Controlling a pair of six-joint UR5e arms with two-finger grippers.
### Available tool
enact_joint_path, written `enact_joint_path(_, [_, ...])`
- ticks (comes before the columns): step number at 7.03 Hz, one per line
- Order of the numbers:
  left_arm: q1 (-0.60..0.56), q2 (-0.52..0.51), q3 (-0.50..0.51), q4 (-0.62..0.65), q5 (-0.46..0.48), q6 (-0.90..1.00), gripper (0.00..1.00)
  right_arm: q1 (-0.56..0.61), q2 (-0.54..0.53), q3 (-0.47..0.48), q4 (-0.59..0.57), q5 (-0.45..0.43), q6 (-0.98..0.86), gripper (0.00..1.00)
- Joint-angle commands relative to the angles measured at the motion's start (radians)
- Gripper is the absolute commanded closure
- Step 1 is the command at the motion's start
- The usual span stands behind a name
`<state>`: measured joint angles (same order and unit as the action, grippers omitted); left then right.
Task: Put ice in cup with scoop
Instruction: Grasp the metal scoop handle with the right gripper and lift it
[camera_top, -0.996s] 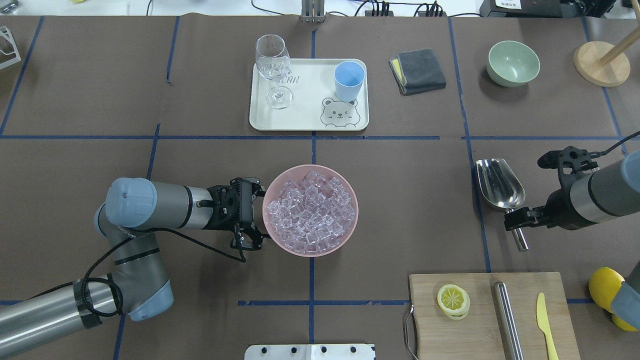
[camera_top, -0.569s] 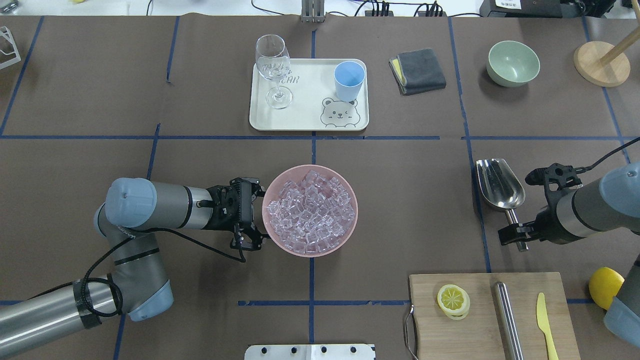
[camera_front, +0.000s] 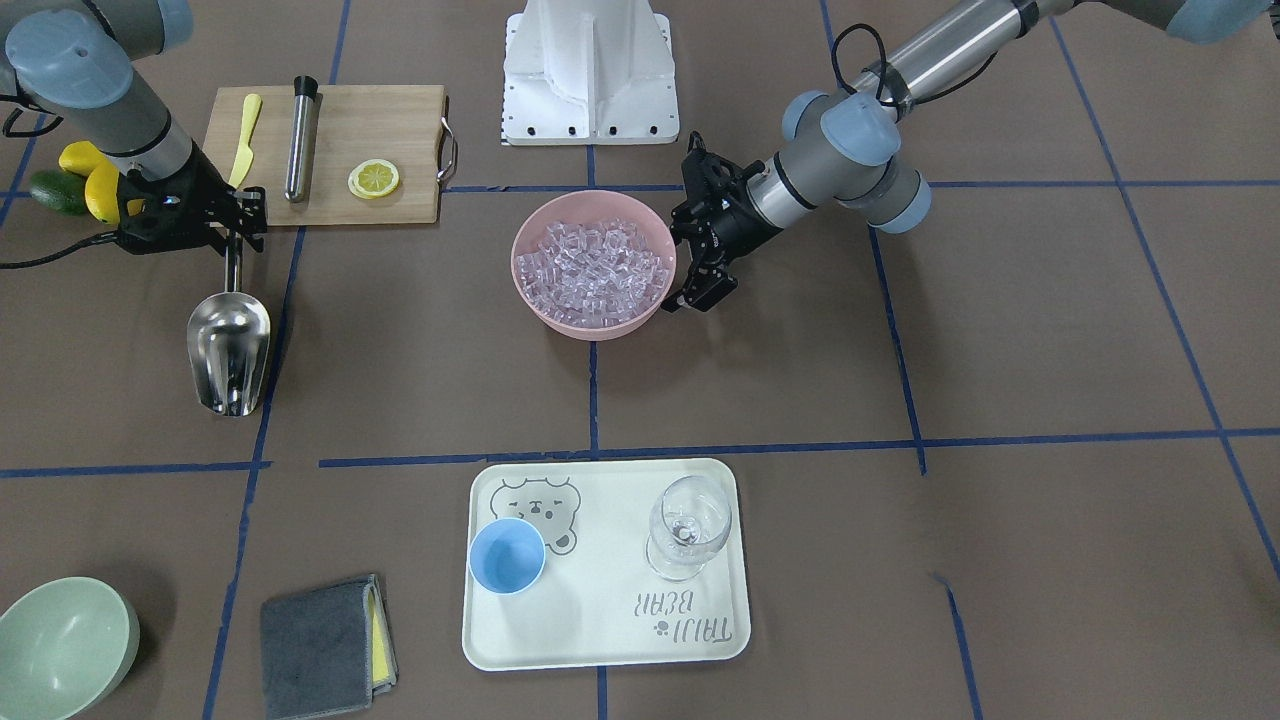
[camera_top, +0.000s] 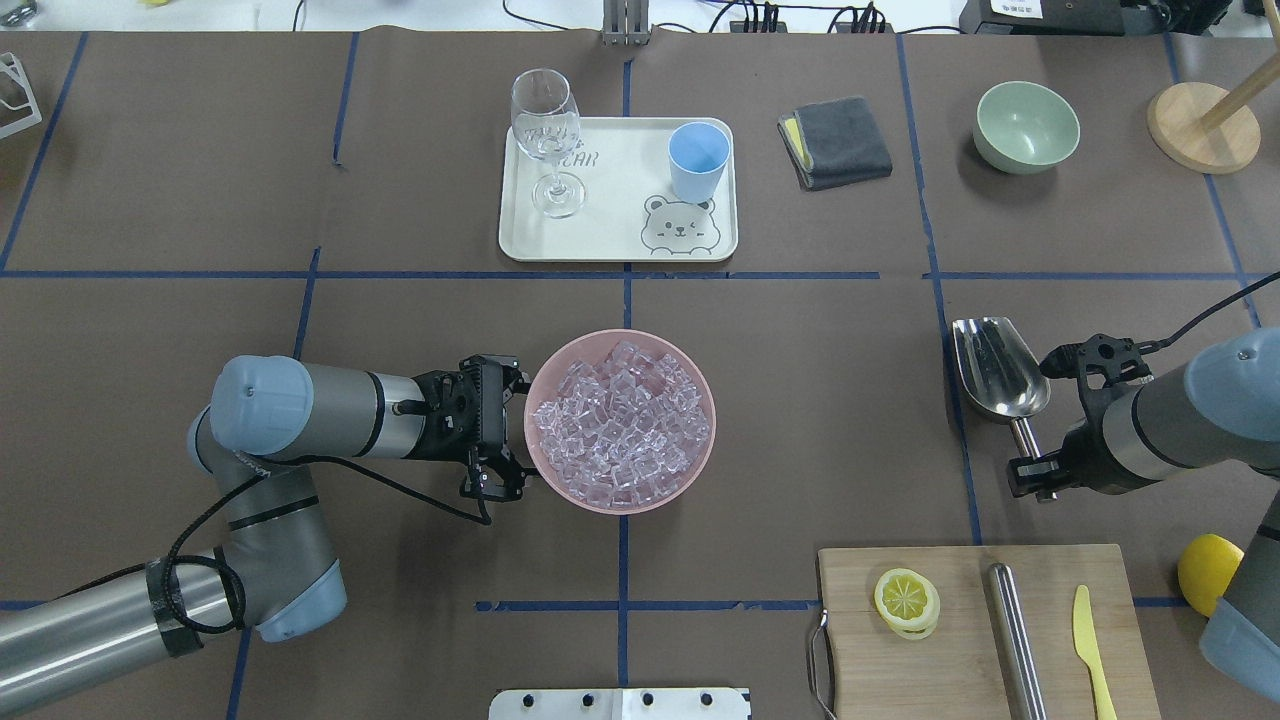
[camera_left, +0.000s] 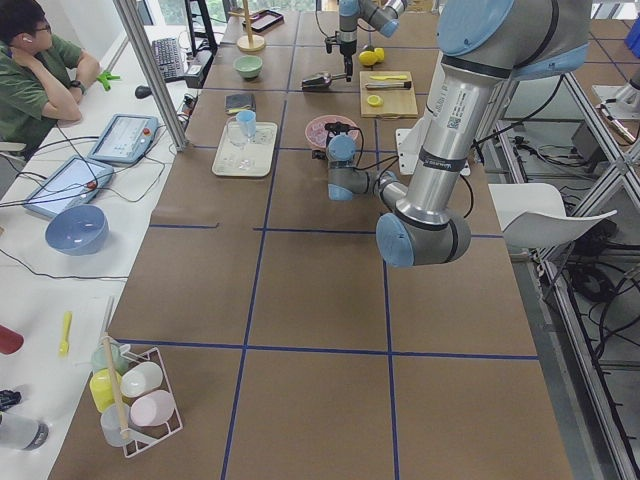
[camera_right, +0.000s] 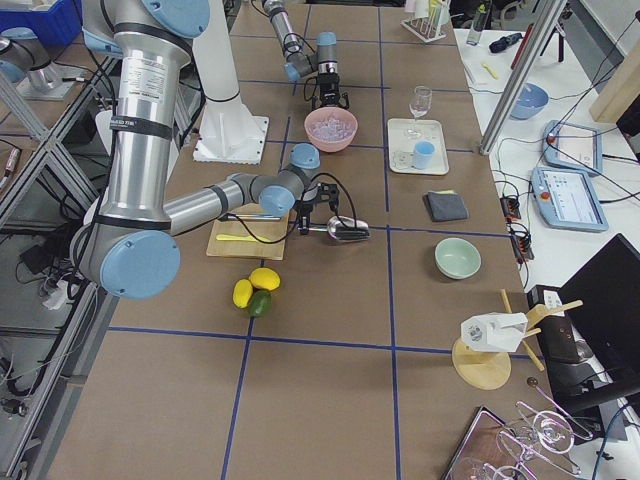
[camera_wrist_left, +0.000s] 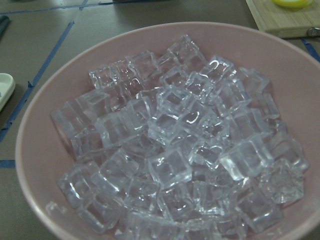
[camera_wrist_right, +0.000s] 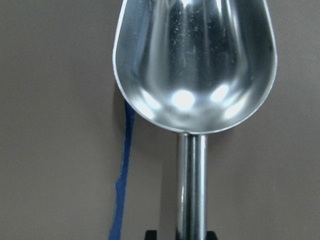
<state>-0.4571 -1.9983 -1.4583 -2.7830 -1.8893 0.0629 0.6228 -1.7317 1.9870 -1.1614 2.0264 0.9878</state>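
My gripper will bring the scoop (camera_front: 229, 352) up with a small pile when I dip and lift it, since the ice lies in separate, loosely heaped cubes (camera_front: 594, 271).
The steel scoop (camera_top: 998, 368) lies on the table at the right, pan away from the robot, and fills the right wrist view (camera_wrist_right: 195, 65). My right gripper (camera_top: 1035, 482) is closing, its fingers either side of the handle's near end (camera_front: 237, 218). The ice (camera_top: 622, 430) fills a pink bowl (camera_top: 620, 505) at the table's middle and shows close up in the left wrist view (camera_wrist_left: 175, 145). My left gripper (camera_top: 505, 432) is open, its fingers spread along the bowl's left rim. The light-blue cup (camera_top: 698, 160) stands upright and empty on a cream tray (camera_top: 600, 245).
A stemmed glass (camera_top: 546, 130) stands on the tray's left. A grey cloth (camera_top: 836, 140), a pale-green bowl (camera_top: 1026, 125) and a wooden stand (camera_top: 1203, 125) are at the far right. A cutting board (camera_top: 960, 650) with lemon slice, steel cylinder and yellow knife lies near right.
My right gripper has come down to the near end of the scoop's handle and begun to close. The scoop and the left arm have not moved.
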Motion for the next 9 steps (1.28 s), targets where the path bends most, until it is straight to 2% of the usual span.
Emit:
enact_joint_path(1, [0.0, 0.001, -0.001, -0.001, -0.001, -0.002, 0.0, 0.003, 0.0, 0.004, -0.003, 0.005, -0.003, 1.0])
enact_joint_path(4, [0.0, 0.001, -0.002, -0.001, -0.001, -0.003, 0.0, 0.052, 0.0, 0.085, -0.015, 0.012, -0.032, 1.0])
enact_joint_path(5, [0.0, 0.001, -0.002, -0.001, -0.001, -0.003, 0.0, 0.057, 0.003, 0.102, -0.017, 0.038, -0.106, 1.0])
enact_joint_path(7, [0.0, 0.001, -0.002, -0.006, -0.001, -0.005, 0.0, 0.159, 0.003, 0.122, -0.067, 0.071, -0.413, 1.0])
enact_joint_path(9, [0.002, 0.0, -0.004, -0.007, -0.001, -0.005, 0.0, 0.161, 0.033, 0.162, -0.156, 0.067, -0.629, 1.0])
